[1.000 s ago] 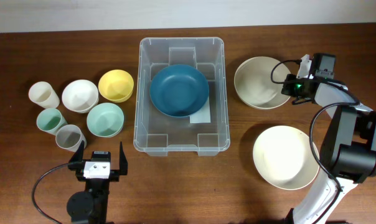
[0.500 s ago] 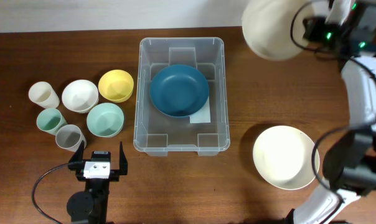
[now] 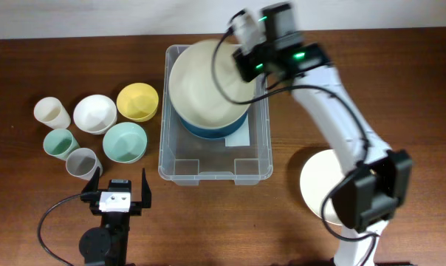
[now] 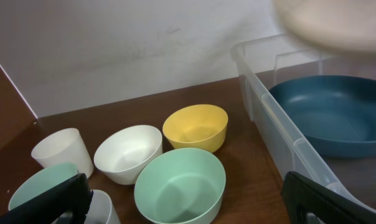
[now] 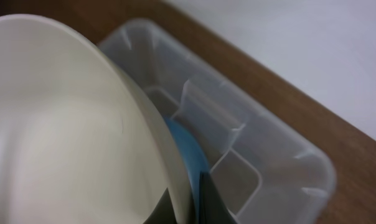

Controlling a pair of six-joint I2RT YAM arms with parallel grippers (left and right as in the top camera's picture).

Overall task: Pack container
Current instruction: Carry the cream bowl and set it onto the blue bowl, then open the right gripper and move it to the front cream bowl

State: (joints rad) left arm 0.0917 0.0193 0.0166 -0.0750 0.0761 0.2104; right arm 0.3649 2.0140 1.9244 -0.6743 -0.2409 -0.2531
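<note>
The large cream bowl [image 3: 207, 85] hangs with its open side up above the dark blue bowl [image 3: 214, 132]. My right gripper should keep moving down until the large cream bowl sits inside the dark blue bowl, and then let go.
The container [image 3: 166, 159] is a large clear bin at the table's middle, with a dark blue bowl [image 3: 208, 131] inside; it also shows in the left wrist view [image 4: 269, 130] and the right wrist view [image 5: 263, 155]. My right gripper [image 3: 245, 63] is shut on the rim of a large cream bowl [image 3: 204, 85] and holds it above the bin's far half, over the blue bowl [image 5: 185, 155]. The cream bowl fills the left half of the right wrist view [image 5: 63, 124]. My left gripper [image 3: 119, 188] is open and empty near the table's front left, in front of the small bowls.
Left of the bin stand a yellow bowl [image 3: 137, 101], a white bowl [image 3: 94, 113], a mint bowl [image 3: 125, 142], a white cup [image 3: 52, 112], a mint cup [image 3: 60, 142] and a grey cup [image 3: 83, 162]. A second large cream bowl [image 3: 319, 185] sits at the front right.
My right gripper lifted the cream bowl from the table right of the bin and carried it left, over the bin. The left arm has not moved.
</note>
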